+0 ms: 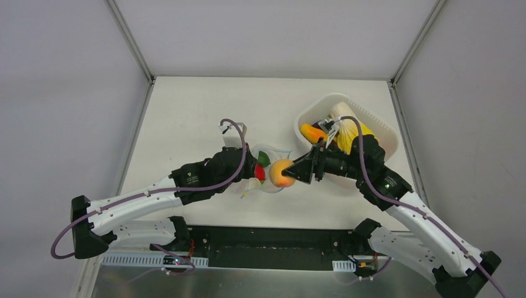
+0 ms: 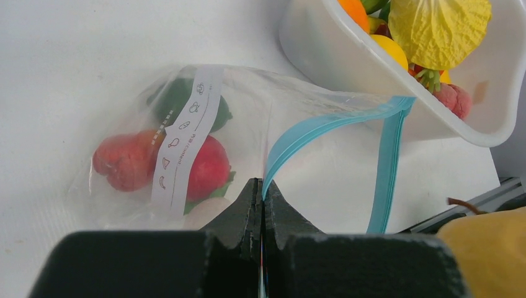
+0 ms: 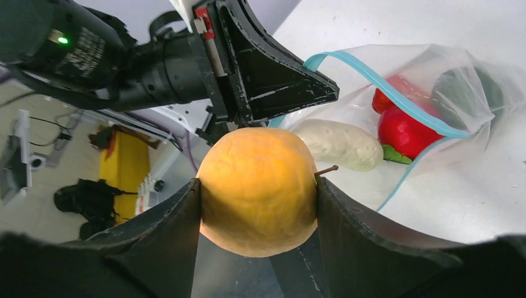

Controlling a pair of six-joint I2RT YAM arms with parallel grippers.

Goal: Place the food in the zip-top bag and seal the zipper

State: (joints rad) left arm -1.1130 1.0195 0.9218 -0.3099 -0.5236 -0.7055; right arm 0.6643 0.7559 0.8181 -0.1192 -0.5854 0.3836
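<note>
The bag opening [image 2: 329, 167] is wide open in front of the orange-yellow fruit, so my right gripper should go on moving into the bag and let go of the fruit by the red fruits [image 1: 259, 172].
The clear zip-top bag [image 1: 268, 169] lies mid-table with its mouth held open. My left gripper [image 2: 263, 186] is shut on the bag's teal-blue zipper [image 2: 322, 127] edge, also seen in the top view [image 1: 255, 166]. Inside the bag are red fruits [image 2: 205, 166], a green item [image 2: 177, 99] and a pale white piece [image 3: 340, 144]. My right gripper [image 3: 257, 192] is shut on an orange-yellow round fruit [image 3: 257, 186] with a brown stem, held just in front of the bag mouth [image 1: 282, 172]. The left gripper's black fingers [image 3: 279, 84] show right behind the fruit.
A white rounded tub [image 1: 378, 127] stands at the right back, holding more toy food: an orange piece [image 1: 312, 132], a yellow leafy item [image 2: 437, 28] and a red berry [image 2: 456, 99]. The enclosure's walls border the table.
</note>
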